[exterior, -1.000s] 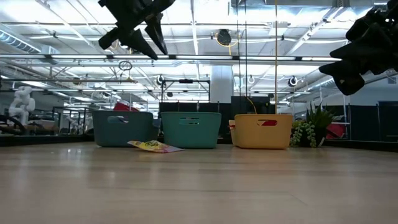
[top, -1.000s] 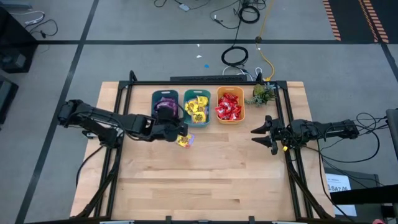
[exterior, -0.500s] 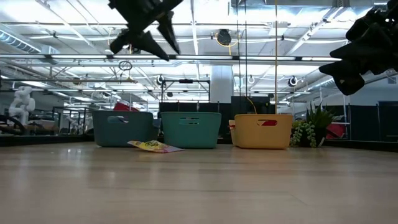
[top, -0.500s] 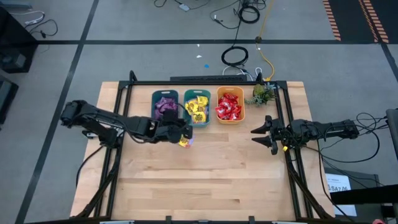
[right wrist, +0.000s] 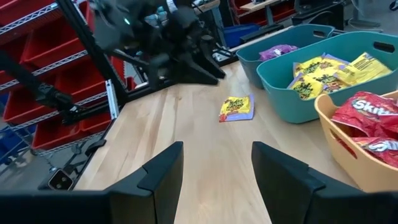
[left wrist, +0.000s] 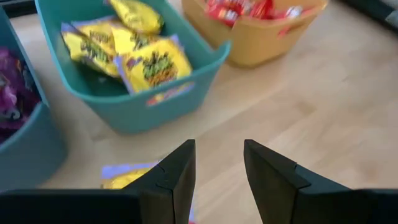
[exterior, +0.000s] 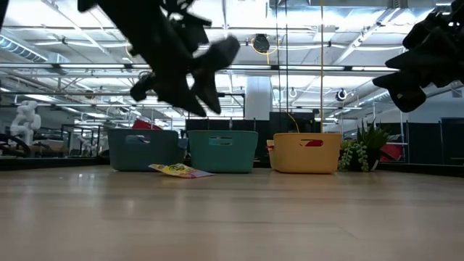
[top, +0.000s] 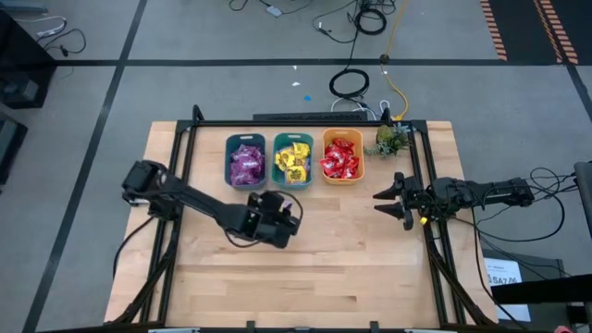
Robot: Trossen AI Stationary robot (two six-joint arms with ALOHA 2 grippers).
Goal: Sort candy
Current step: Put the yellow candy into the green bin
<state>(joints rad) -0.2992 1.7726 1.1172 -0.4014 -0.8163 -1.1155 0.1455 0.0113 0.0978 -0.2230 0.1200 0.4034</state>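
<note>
I should keep moving my left gripper's open fingers down, because the yellow candy packet lies clear of the teal bin. They should go on until they straddle the packet (right wrist: 237,108) and close.
Three bins stand in a row at the far edge: purple candy in the dark teal bin (top: 246,163), yellow candy in the teal bin (top: 292,160), red candy in the orange bin (top: 341,156). One yellow candy packet (right wrist: 236,107) lies flat on the table in front of the bins, also seen in the low view (exterior: 177,170). My left gripper (left wrist: 217,165) hangs open and empty above the table, just near of that packet (left wrist: 127,177), slanting down toward the bins. The arm hides the packet in the high view. My right gripper (right wrist: 217,162) waits open at the table's right side (top: 387,199).
A small green plant (top: 389,139) stands right of the orange bin. Black frame rails run along the table's left (top: 176,185) and right (top: 427,185) sides. Bare wood (top: 305,277) stretches across the near half of the table.
My left gripper has come away from the purple bin, going down and toward the table's near edge and a little to the right, and now hangs low over the loose yellow packet. The packet has stayed where it was.
</note>
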